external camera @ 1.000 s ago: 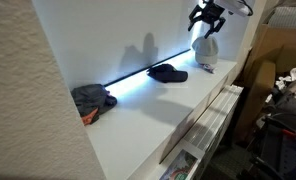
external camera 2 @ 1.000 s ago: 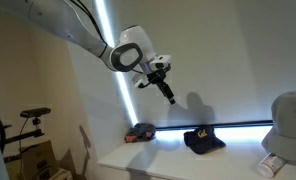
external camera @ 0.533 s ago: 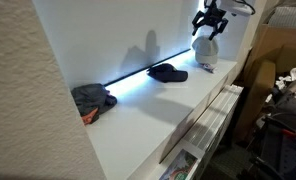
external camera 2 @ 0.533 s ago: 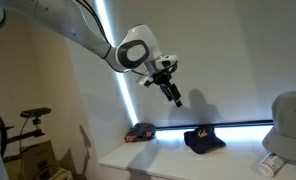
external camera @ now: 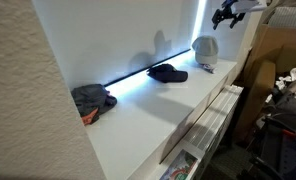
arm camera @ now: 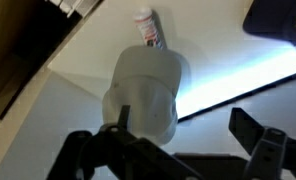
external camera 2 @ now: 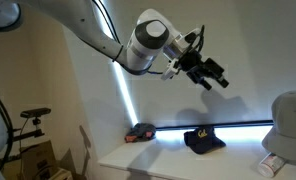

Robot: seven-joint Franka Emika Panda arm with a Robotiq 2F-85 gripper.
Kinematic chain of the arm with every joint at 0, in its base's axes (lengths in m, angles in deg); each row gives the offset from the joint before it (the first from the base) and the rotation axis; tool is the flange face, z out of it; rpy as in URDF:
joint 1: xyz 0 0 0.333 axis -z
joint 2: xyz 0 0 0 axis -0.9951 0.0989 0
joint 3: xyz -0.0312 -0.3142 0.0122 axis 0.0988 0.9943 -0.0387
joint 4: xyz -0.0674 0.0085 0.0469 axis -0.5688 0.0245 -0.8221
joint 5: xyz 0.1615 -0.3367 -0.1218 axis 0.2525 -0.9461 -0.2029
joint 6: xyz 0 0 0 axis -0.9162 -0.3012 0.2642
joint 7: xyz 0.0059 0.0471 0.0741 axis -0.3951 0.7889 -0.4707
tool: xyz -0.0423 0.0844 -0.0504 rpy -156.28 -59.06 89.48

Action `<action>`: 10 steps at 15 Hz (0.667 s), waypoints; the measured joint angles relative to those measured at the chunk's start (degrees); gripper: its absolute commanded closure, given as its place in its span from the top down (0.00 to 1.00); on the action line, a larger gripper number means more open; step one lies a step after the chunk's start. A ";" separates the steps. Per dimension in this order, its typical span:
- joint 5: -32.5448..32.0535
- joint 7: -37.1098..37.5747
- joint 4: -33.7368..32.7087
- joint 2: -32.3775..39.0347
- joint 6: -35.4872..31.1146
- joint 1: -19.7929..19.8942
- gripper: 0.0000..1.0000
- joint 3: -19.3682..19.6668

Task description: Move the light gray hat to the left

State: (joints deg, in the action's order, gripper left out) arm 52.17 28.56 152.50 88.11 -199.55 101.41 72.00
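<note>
Next, my gripper goes up and swings farther across before it comes down onto the hat, because it hangs at a slant and short of the light gray hat's top.
The light gray hat sits upright at the far end of the white shelf, against the wall. It also shows at the right edge of an exterior view and in the middle of the wrist view. My gripper hangs in the air well above the hat and apart from it. It also shows in an exterior view. It is open and empty. In the wrist view the gripper looks down, with its left finger in front of the hat's lower edge.
A dark navy cap with a yellow logo lies mid-shelf by the light strip. A dark gray cap lies at the other end. A small white bottle lies beside the gray hat. Shelf front edge.
My gripper has moved sideways at nearly the same height, staying well above the light gray hat. The hats have not moved.
</note>
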 measured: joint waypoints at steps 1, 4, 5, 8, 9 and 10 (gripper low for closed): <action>-1.77 0.00 -1.17 1.25 -3.78 0.72 1.00 1.21; 6.47 -9.06 -1.01 2.78 -10.79 3.08 1.00 -0.11; 12.09 -13.56 -0.13 2.28 -11.17 3.61 1.00 -2.53; 15.44 -9.15 -0.72 0.71 -9.77 3.68 1.00 -2.66; 15.64 -9.05 -0.87 0.33 -9.54 3.98 1.00 -2.10; 15.69 -9.00 -0.88 0.06 -9.42 4.23 1.00 -1.86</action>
State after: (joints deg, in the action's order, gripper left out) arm 67.85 19.57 151.62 88.17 -208.96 105.63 70.15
